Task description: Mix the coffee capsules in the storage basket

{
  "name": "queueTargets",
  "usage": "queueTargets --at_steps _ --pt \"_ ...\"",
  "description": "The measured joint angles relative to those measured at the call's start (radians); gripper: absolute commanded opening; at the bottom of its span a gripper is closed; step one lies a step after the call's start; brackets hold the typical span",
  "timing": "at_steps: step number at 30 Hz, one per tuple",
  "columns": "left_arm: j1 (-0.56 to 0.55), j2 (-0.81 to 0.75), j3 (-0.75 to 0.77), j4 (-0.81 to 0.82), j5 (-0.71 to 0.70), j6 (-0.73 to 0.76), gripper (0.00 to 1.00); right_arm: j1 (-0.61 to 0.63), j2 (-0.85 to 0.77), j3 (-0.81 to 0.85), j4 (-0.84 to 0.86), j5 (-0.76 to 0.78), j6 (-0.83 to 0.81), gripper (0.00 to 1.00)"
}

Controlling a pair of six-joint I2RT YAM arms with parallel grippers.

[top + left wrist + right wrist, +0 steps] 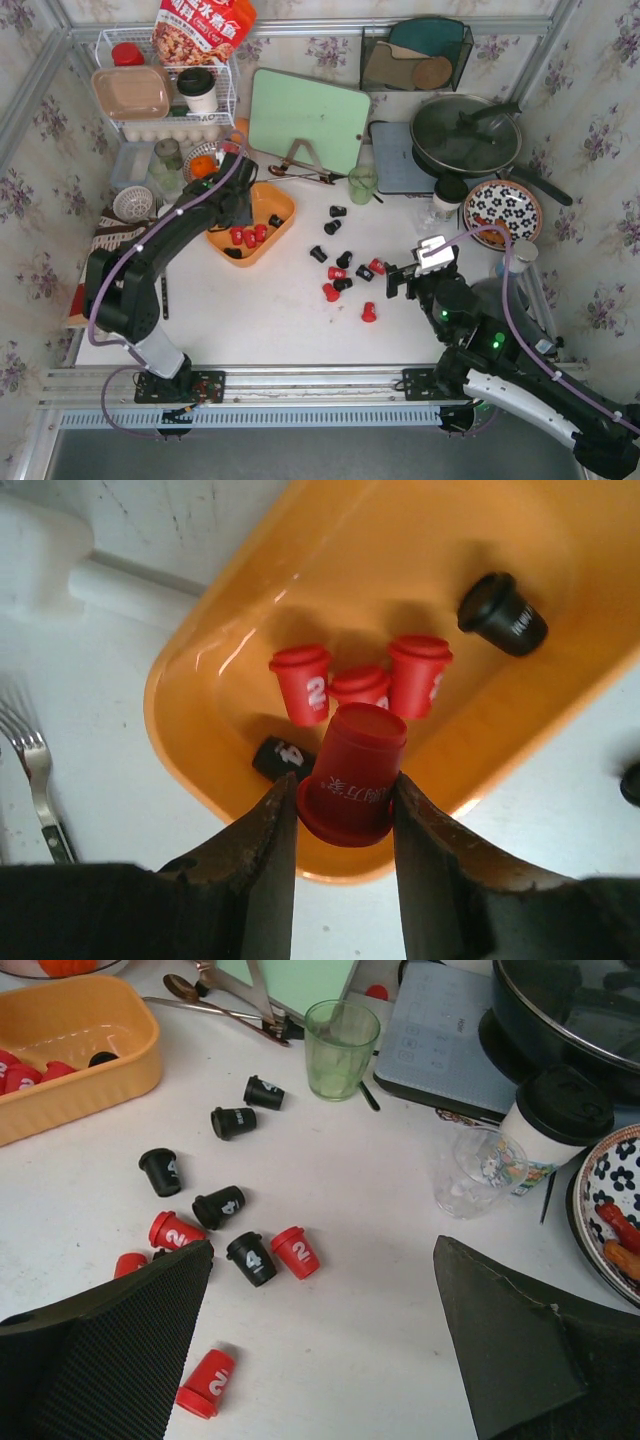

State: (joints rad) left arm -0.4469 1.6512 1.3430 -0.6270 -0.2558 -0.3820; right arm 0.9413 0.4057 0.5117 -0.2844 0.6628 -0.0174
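Observation:
An open part of the basket's bottom (312, 605) is beside the lying red capsules. My left gripper should keep lowering the held red capsule (354, 770) until it hangs low inside the basket's rim, and then let go.
The orange-yellow storage basket (272, 201) sits left of centre on the white table. It also shows in the left wrist view (400, 570) and the right wrist view (100, 1080). Inside lie three red capsules (360, 685) and two black ones (502, 615). My left gripper (345, 790) is shut on a red capsule (352, 770) above the back-left part of the basket. Several red and black capsules (340, 270) lie loose on the table. My right gripper (322, 1250) is open and empty just right of them (250, 1258).
A green cutting board (308, 118), a green glass (341, 1046), a clear glass (478, 1172), a lidded cup (552, 1120), a black pan (466, 132) and a patterned plate (503, 211) stand behind and right. A white wire rack (165, 90) is back left. A fork (35, 770) lies beside the basket.

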Motion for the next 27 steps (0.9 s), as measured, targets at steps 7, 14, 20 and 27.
queueTargets --at_steps 7,14,20,27 --pt "0.056 0.158 0.108 -0.036 0.053 0.021 0.34 0.0 -0.01 0.012 -0.001 0.036 0.005 1.0" --pt "0.074 0.238 0.201 -0.087 0.096 0.021 0.39 -0.001 -0.06 0.018 -0.004 0.07 0.011 1.0" --pt "0.073 0.319 0.274 -0.117 0.123 0.018 0.48 -0.001 -0.055 0.018 -0.004 0.074 0.011 1.0" --pt "0.074 0.332 0.266 -0.127 0.13 0.01 0.79 -0.001 -0.045 0.018 -0.004 0.07 0.011 1.0"
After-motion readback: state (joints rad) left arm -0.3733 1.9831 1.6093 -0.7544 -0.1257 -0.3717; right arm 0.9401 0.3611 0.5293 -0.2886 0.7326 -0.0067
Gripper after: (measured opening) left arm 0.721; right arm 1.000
